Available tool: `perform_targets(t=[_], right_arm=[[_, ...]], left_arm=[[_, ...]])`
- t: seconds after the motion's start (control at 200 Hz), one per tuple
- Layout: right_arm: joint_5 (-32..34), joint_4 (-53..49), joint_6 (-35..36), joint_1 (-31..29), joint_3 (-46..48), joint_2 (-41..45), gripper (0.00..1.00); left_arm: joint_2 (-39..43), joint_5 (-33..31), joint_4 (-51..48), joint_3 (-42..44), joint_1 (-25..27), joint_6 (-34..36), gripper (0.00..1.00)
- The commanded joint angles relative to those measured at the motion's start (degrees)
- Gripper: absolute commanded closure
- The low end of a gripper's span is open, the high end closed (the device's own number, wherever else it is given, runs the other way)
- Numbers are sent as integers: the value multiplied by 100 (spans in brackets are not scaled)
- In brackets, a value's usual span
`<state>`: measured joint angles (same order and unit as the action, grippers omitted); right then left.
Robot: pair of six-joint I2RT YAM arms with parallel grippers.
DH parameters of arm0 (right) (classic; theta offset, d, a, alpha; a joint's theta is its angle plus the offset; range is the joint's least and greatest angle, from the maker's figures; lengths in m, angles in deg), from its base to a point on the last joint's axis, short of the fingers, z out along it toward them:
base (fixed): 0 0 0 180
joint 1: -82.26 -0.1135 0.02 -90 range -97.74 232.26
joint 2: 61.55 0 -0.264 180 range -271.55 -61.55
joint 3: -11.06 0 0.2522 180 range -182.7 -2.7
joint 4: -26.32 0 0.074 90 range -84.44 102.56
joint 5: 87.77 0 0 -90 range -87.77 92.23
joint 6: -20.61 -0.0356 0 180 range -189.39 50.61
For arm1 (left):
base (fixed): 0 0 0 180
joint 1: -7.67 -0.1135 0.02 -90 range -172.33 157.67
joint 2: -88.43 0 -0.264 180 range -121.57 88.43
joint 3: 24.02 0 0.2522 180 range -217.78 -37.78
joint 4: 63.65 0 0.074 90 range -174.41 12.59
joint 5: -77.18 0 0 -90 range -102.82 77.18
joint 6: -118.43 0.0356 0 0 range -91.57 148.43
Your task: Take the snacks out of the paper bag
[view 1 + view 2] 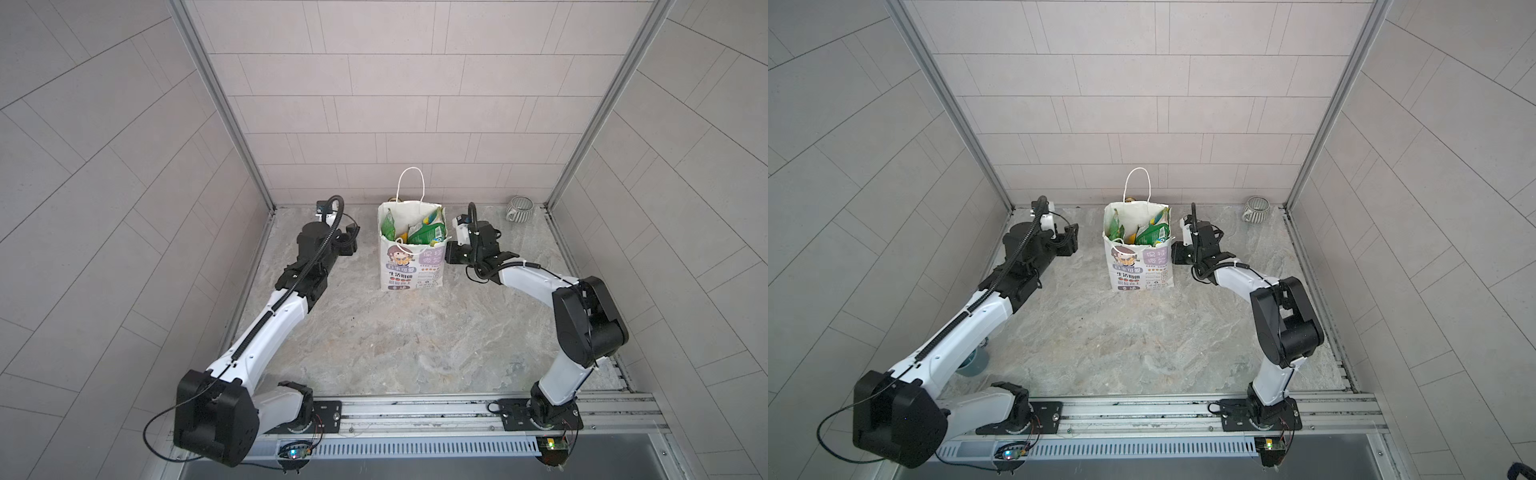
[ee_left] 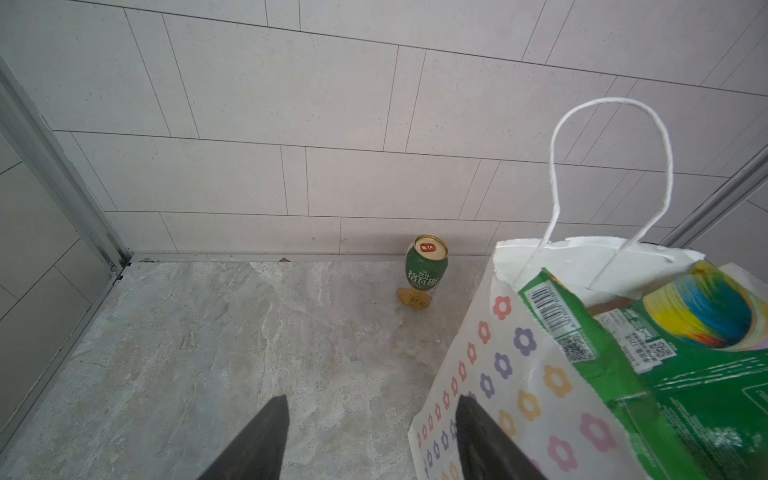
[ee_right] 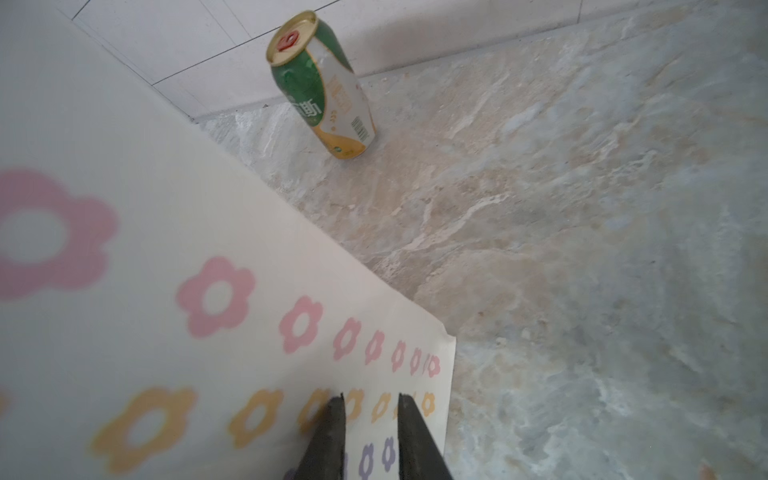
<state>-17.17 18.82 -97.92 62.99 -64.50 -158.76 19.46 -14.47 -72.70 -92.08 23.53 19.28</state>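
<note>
The upright paper bag has my right gripper against its flowered side (image 3: 264, 336), so my left gripper should grip the bag's rim (image 1: 380, 208) and tilt its opening toward me first.
The white paper bag (image 1: 411, 266) (image 1: 1138, 270) stands upright at the back middle of the floor, one cord handle raised. The snacks sit inside it: green packets (image 1: 424, 232) (image 1: 1152, 232) stick up past the rim, and a yellow one (image 1: 402, 237) shows between them. My left gripper (image 1: 350, 241) (image 2: 372, 399) is open with nothing in it, to the left of the bag; in the left wrist view one fingertip (image 2: 465, 409) overlaps the bag's flowered side (image 2: 519, 374). Close against the bag's right side (image 3: 166, 291), my right gripper (image 1: 451, 253) (image 3: 370, 399) has its jaws slightly apart and holds nothing.
A green-and-gold drink can (image 2: 427, 270) (image 3: 328, 91) stands behind the bag by the back wall. A grey striped mug (image 1: 521, 208) (image 1: 1258, 210) lies in the back right corner. A teal round object (image 1: 973, 361) shows under the left arm. Tiled walls close in three sides.
</note>
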Motion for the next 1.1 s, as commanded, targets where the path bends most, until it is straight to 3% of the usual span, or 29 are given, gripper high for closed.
perform_targets(t=[0.0, 0.115, 0.27, 0.415, 0.54, 0.655, 0.776, 0.841, 0.936, 1.096], right_arm=[[410, 207, -499, -218, 115, 451, 76], [648, 283, -645, -341, 347, 877, 75], [1486, -587, -266, -197, 198, 1429, 68], [1876, -623, 137, -150, 361, 2174, 36], [1636, -542, 179, -121, 565, 2666, 35], [1281, -409, 347, -130, 841, 2975, 36], [1012, -419, 625, -139, 1231, 3301, 37], [887, -281, 675, -163, 1536, 3509, 37], [656, -87, 706, -258, 1921, 3841, 37], [596, -585, 906, -495, 2097, 4472, 37]], left_arm=[[60, 35, 70, -100, -49, 34, 30], [52, 179, -52, -181, -81, 0, 30], [-6, 386, -145, -441, -137, -19, 26], [-445, 1513, -772, -1397, -361, 62, 25], [-1098, 2717, -1625, -2537, -396, 671, 30], [-1727, 3411, -2151, -3284, -399, 1118, 34], [-2575, 3670, -3706, -4529, -380, 1846, 34], [-2993, 3458, -4329, -5102, -373, 2083, 34], [-3458, 3274, -4707, -5660, -364, 2195, 34], [-4148, 3261, -5228, -6419, -354, 2334, 35]])
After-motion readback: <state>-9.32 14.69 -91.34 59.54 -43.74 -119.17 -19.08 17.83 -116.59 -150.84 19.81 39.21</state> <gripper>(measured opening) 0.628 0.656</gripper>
